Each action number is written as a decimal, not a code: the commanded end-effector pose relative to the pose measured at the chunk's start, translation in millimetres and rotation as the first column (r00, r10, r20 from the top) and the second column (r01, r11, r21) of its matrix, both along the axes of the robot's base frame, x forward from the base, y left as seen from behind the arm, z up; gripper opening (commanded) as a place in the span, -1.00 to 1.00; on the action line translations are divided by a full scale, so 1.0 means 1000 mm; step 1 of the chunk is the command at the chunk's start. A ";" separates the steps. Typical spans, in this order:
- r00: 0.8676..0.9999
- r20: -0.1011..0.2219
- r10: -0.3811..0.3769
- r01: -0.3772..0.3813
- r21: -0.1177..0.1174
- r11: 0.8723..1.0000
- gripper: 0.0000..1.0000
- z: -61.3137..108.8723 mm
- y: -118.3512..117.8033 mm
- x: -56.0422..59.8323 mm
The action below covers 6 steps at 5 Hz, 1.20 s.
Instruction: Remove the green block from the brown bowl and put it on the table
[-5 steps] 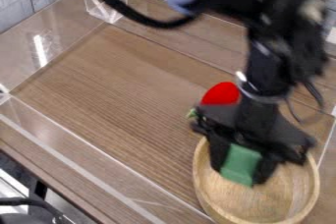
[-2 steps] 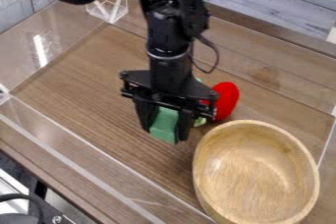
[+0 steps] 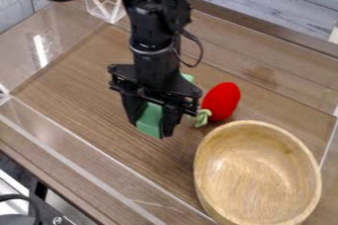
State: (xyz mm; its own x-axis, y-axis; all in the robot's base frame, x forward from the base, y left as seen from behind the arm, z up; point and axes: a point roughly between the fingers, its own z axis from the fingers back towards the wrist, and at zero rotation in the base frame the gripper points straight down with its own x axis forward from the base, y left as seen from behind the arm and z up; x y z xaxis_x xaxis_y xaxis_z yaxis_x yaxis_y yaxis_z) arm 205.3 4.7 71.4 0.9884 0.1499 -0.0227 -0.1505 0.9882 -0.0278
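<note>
I should keep lowering the green block (image 3: 156, 123) with my gripper until it meets the open tabletop (image 3: 148, 148) and then let go, because the block hangs clear of the brown bowl and red strawberry.
The green block (image 3: 156, 121) lies level between the fingers of my gripper (image 3: 156, 120), which is shut on it just above the table (image 3: 79, 76), left of the brown bowl. The brown bowl (image 3: 259, 180) sits at the lower right, a wide shallow wooden dish with nothing inside it. My arm comes down from the top of the view, pointing straight down. The block's middle is hidden by the fingers.
A red strawberry toy (image 3: 220, 97) with green leaves lies on the table between my gripper and the bowl. Low clear acrylic walls (image 3: 53, 140) border the tabletop on the left and front.
My gripper carried the green block out of the bowl and leftward across the table, past the strawberry toy. The bowl now stands without the block in it.
</note>
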 end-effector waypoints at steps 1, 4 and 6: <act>0.994 0.066 -0.082 0.082 0.009 0.997 -1.00 0.017 0.013 0.016; 0.987 0.059 -0.146 0.146 0.003 0.989 -1.00 -0.001 0.029 0.027; 0.984 0.050 -0.174 0.174 -0.005 0.985 1.00 -0.015 0.032 0.032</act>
State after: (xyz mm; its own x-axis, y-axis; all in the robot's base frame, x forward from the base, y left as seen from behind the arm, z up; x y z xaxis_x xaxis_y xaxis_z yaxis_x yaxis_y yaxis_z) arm 228.3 32.4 46.4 0.9993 -0.0288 -0.0224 0.0276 0.9985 -0.0481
